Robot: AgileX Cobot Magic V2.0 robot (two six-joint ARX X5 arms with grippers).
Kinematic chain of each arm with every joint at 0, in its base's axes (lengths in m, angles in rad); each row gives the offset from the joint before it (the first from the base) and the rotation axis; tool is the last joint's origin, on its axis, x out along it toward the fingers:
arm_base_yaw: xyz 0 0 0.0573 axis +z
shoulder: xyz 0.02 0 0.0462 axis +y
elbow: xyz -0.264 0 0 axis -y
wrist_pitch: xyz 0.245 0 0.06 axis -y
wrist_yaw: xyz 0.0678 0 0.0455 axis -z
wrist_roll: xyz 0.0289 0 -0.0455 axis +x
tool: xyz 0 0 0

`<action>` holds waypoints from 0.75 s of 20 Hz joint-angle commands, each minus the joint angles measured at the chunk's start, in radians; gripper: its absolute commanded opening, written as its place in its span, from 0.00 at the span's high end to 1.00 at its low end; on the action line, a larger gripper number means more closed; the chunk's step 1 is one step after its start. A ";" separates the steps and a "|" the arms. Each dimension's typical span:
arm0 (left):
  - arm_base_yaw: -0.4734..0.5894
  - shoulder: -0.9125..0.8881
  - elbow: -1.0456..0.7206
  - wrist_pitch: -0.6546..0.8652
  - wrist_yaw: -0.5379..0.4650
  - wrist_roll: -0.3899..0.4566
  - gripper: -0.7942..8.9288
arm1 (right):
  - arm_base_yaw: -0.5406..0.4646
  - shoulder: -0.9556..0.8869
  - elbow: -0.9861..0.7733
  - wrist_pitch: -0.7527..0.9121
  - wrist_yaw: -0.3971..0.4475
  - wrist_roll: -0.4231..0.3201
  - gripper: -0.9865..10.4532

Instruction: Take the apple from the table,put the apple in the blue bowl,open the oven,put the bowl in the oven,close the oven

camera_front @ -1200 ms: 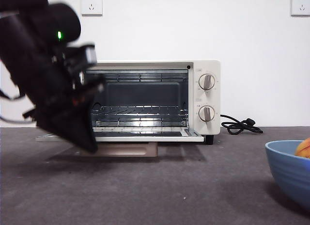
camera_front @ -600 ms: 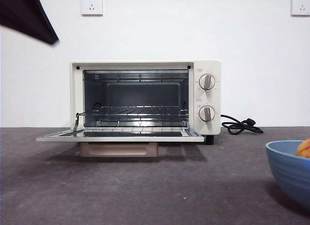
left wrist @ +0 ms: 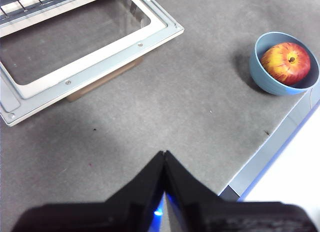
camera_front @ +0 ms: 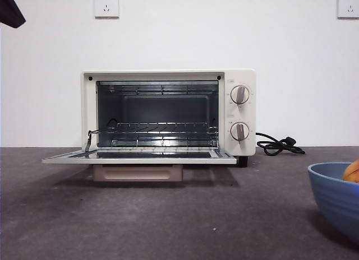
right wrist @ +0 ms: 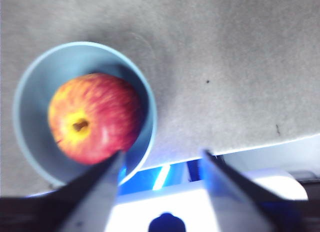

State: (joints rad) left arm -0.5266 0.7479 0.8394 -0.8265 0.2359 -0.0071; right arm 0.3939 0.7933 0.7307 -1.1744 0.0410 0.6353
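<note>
I see that the blue bowl's high side (camera_front: 337,201) goes all around the apple (camera_front: 352,172), so I expect the apple to stay inside and come along when I carry the bowl by its rim.
The cream-white oven (camera_front: 168,111) stands at the back with its glass door (camera_front: 140,156) folded flat down and the wire rack showing inside. At the far right sits the blue bowl (camera_front: 336,195) with the red-yellow apple (camera_front: 352,171) inside it. My left gripper (left wrist: 164,155) is shut and empty, high above the table (left wrist: 165,107) on the left side, far from the bowl (left wrist: 270,82) with the apple (left wrist: 289,62). My right gripper (right wrist: 162,159) is open above the bowl (right wrist: 30,92), beside its rim, with the apple (right wrist: 95,117) stem-up; this view is blurred.
A black cord (camera_front: 277,145) lies coiled to the right of the oven. The black tip (camera_front: 10,10) of my left gripper shows at the top left corner. The table's pale front edge (left wrist: 270,152) runs close to the bowl. Two wall sockets hang high on the white wall.
My left gripper, which stood in front of the oven's left side, has lifted up and away to the top left corner. The oven door stays open.
</note>
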 commanded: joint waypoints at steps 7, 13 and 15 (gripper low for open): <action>0.000 -0.002 -0.007 -0.001 -0.001 0.015 0.92 | -0.016 0.169 -0.011 0.131 -0.001 -0.042 0.61; 0.000 -0.002 -0.007 -0.008 -0.001 0.019 0.92 | -0.050 0.199 -0.022 0.132 0.031 -0.056 0.61; 0.000 -0.002 -0.007 -0.007 -0.001 0.026 0.92 | -0.079 0.199 -0.031 0.135 0.020 -0.066 0.61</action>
State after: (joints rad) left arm -0.5266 0.7479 0.8394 -0.8364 0.2356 0.0017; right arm 0.3153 0.9897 0.7094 -1.0462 0.0601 0.5789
